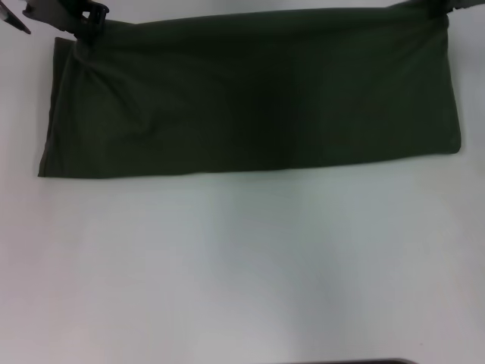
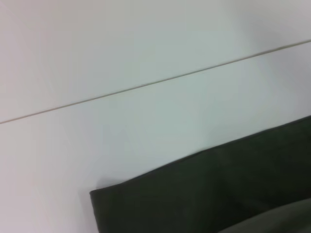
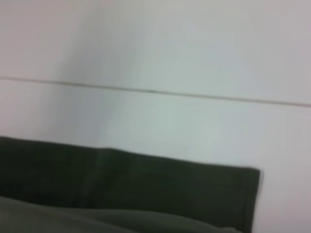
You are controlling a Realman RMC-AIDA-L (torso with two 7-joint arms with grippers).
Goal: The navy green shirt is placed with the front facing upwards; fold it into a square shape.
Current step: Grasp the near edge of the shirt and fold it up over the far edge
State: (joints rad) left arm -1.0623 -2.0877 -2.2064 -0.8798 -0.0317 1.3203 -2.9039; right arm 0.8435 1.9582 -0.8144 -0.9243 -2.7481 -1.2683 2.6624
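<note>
The upper layer (image 3: pixel 121 219) is hanging tight and runs along beside the shirt's far hem. So my right gripper should keep bringing it down toward the hemmed corner (image 3: pixel 253 175) until it is flat.
The navy green shirt (image 1: pixel 250 98) lies on the white table as a long, flat band running left to right across the far half. Only plain dark green cloth shows, with no lettering or label. My left gripper (image 1: pixel 85 23) is near the band's far left corner, closed on the cloth and holding it up. At the far right corner, my right gripper (image 1: pixel 428 7) is mostly cut off by the picture's edge. In the left wrist view a hemmed corner of the shirt (image 2: pixel 218 194) rests on the table. The right wrist view shows another corner of the shirt (image 3: pixel 121 184).
White table (image 1: pixel 242 265) stretches bare in front of the shirt. A thin seam line (image 2: pixel 155 82) crosses the tabletop beyond the shirt, and the same kind of seam line (image 3: pixel 155 91) appears in the right wrist view. A dark strip (image 1: pixel 364 362) shows at the near edge.
</note>
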